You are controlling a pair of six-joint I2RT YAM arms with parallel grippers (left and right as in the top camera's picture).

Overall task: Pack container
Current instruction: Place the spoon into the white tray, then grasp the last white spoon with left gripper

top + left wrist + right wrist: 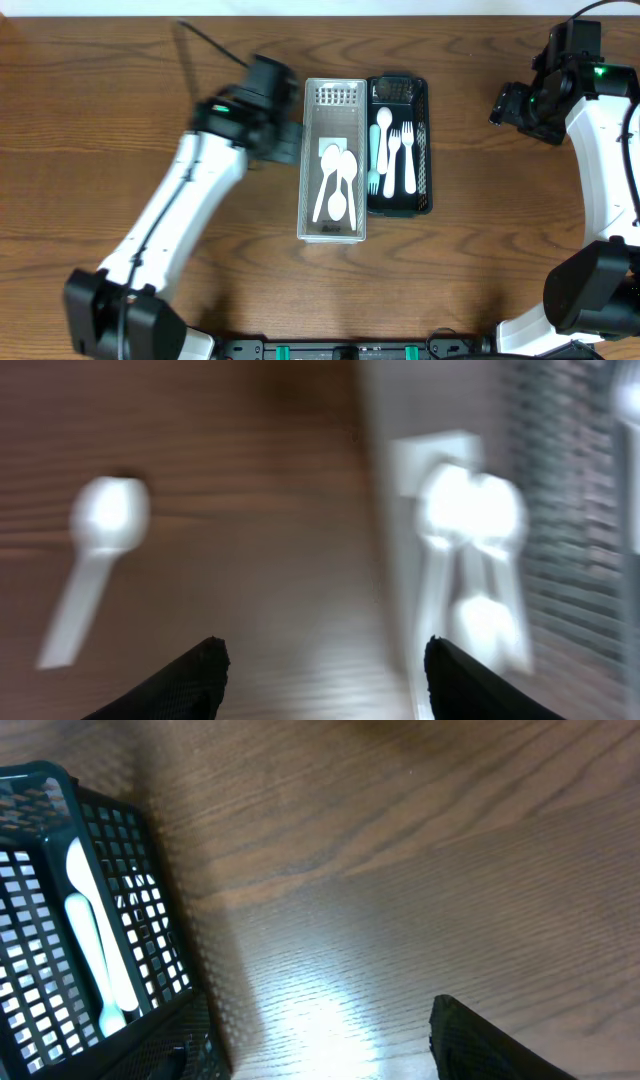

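My left gripper is moving toward the spoon's handle (76,610) and should go on before both fingers close around it, because the loose white spoon (110,515) lies well away from the white container.
A clear white container (309,190) holds white plastic spoons (338,185). A black mesh basket (427,150) stands against its right side and holds white forks (401,155) and a spoon. My left gripper (288,140) is just left of the white container. In the blurred left wrist view it (320,652) is open and empty over the wood, with a loose white spoon (98,555) on the table to its left and the container's spoons (468,530) to its right. My right gripper (505,104) is at the far right, open and empty (320,1030).
The right wrist view shows a corner of the black basket (150,935) with a white utensil (88,930) inside, and bare wood to the right. The loose spoon is hidden under my left arm in the overhead view. Both arm bases stand at the table's front edge.
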